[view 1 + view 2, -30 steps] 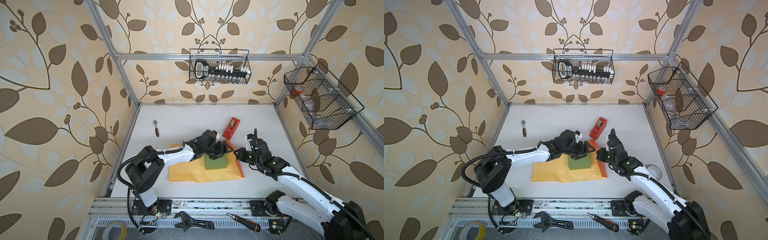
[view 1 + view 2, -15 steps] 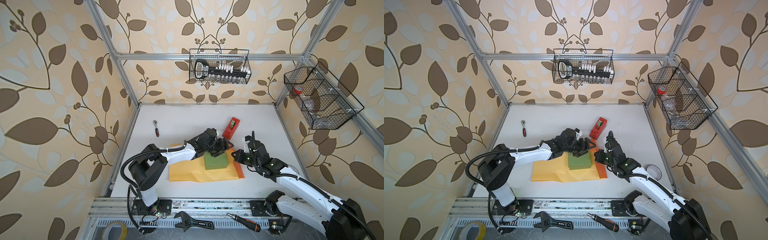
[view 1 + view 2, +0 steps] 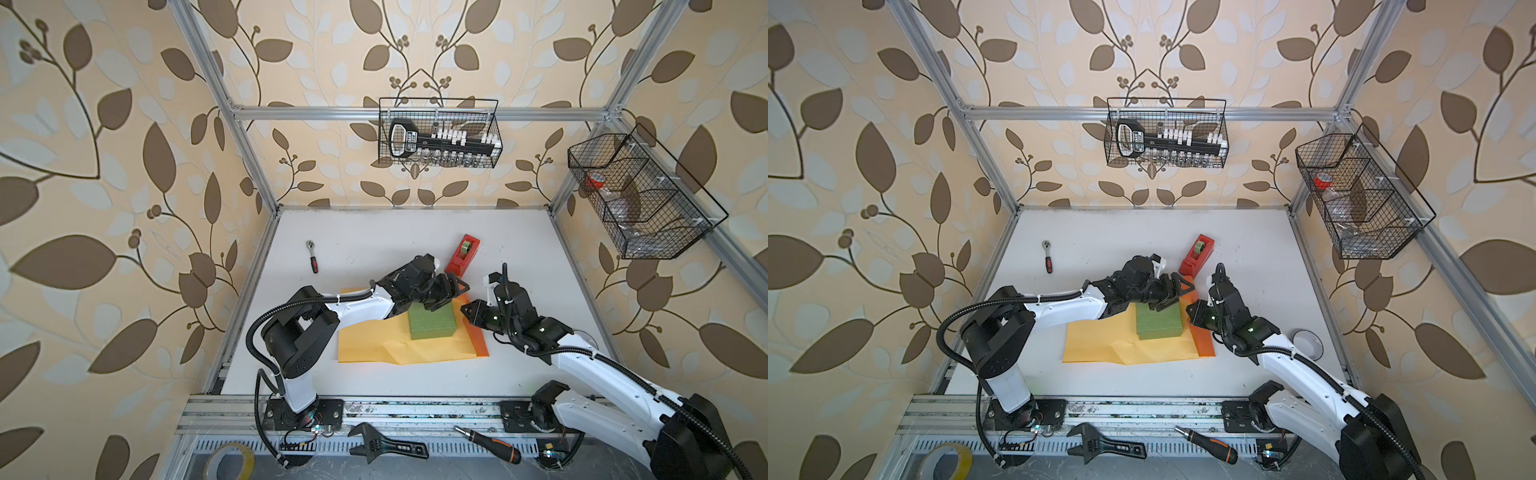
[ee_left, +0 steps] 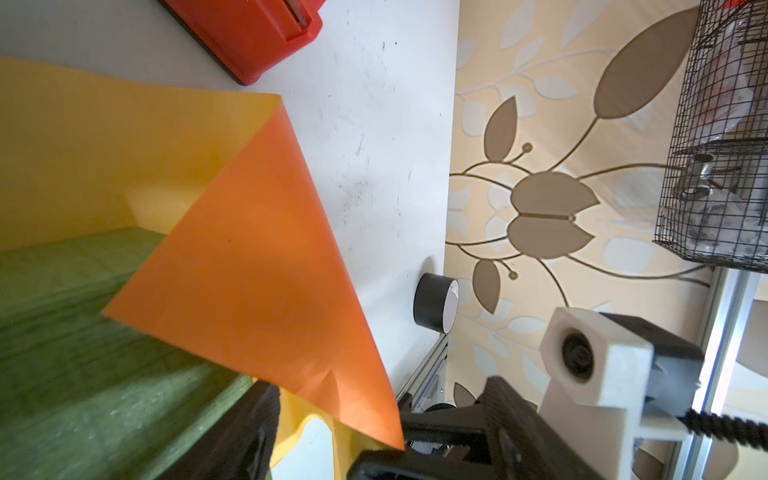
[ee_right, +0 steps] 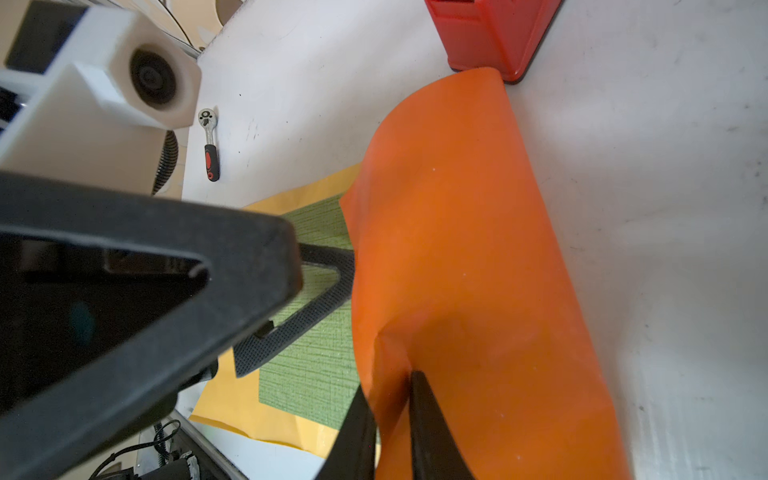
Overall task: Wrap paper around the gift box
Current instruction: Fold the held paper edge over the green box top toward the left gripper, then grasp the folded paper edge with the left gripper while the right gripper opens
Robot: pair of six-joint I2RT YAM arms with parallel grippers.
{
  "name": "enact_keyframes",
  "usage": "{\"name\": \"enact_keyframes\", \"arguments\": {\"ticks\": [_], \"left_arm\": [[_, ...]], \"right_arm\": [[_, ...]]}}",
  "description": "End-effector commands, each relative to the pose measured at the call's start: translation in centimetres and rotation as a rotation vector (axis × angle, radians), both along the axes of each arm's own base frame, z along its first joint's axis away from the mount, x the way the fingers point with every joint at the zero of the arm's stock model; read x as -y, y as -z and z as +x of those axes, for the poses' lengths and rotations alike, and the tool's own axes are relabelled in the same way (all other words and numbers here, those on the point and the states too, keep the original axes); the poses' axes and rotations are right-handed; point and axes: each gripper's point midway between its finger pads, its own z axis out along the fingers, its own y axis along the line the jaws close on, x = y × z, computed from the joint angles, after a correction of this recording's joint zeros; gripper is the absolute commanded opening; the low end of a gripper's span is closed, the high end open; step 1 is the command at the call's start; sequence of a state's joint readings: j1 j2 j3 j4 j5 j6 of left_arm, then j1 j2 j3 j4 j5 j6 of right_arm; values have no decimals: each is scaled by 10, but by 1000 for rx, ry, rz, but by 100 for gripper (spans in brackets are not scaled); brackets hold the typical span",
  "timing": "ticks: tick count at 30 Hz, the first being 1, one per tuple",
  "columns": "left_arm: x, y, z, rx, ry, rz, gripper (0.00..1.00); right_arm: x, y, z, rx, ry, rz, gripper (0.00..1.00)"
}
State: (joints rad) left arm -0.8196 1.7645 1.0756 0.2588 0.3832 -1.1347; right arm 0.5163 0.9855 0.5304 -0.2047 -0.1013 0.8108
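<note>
My right gripper is holding a fold of the orange flap (image 5: 393, 356) next to the gift box, so next my left gripper pinches the flap's edge (image 4: 332, 409) and then pulls it across.
The olive-green gift box (image 3: 431, 323) (image 3: 1158, 324) sits on the paper (image 3: 374, 347) (image 3: 1100, 345), yellow face up. The paper's right strip is folded up against the box, orange face (image 3: 477, 336) (image 5: 457, 249) showing. My left gripper (image 3: 446, 294) (image 3: 1173, 293) (image 4: 328, 453) hovers open over the box's far right corner, and the orange flap's corner (image 4: 257, 270) hangs between its jaws. My right gripper (image 3: 467, 312) (image 3: 1192, 311) (image 5: 388, 399) is just right of the box. Its narrow jaws pinch a fold of the orange flap.
A red tape dispenser (image 3: 463, 254) (image 3: 1197, 253) stands just behind the paper's far right corner. A ratchet (image 3: 312, 257) lies at the far left. A black roll (image 3: 1307, 344) (image 4: 436, 303) sits by the right wall. Wire baskets (image 3: 438, 133) hang on the walls.
My right gripper has carried the orange flap a little left toward the box. My left gripper has shifted slightly right over the box's far edge.
</note>
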Motion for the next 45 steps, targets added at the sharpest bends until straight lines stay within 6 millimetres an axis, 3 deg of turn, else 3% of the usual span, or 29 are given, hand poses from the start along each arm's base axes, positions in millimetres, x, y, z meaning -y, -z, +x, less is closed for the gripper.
{"name": "enact_keyframes", "arguments": {"ticks": [1, 10, 15, 24, 33, 35, 41, 45], "left_arm": [[11, -25, 7, 55, 0, -57, 79], [10, -22, 11, 59, -17, -45, 80], [15, -17, 14, 57, -10, -32, 74], [12, -5, 26, 92, -36, 38, 47], [15, -2, 31, 141, -5, 52, 7], [15, -5, 31, 160, 30, 54, 0], [2, -12, 21, 169, 185, 12, 0], [-16, -11, 20, 149, 264, -15, 0]], "right_arm": [[-2, 8, -2, -8, -10, 4, 20], [-5, 14, -3, -11, -20, 19, 24], [-7, 15, -3, -6, -20, 34, 25], [-8, 18, -4, -4, -19, 61, 25], [-8, 20, -5, 0, -33, 44, 26], [-6, 16, -5, 13, -45, 27, 28], [-11, -22, -14, 106, -245, -20, 51], [-4, -42, -19, 180, -297, -49, 63]]}}
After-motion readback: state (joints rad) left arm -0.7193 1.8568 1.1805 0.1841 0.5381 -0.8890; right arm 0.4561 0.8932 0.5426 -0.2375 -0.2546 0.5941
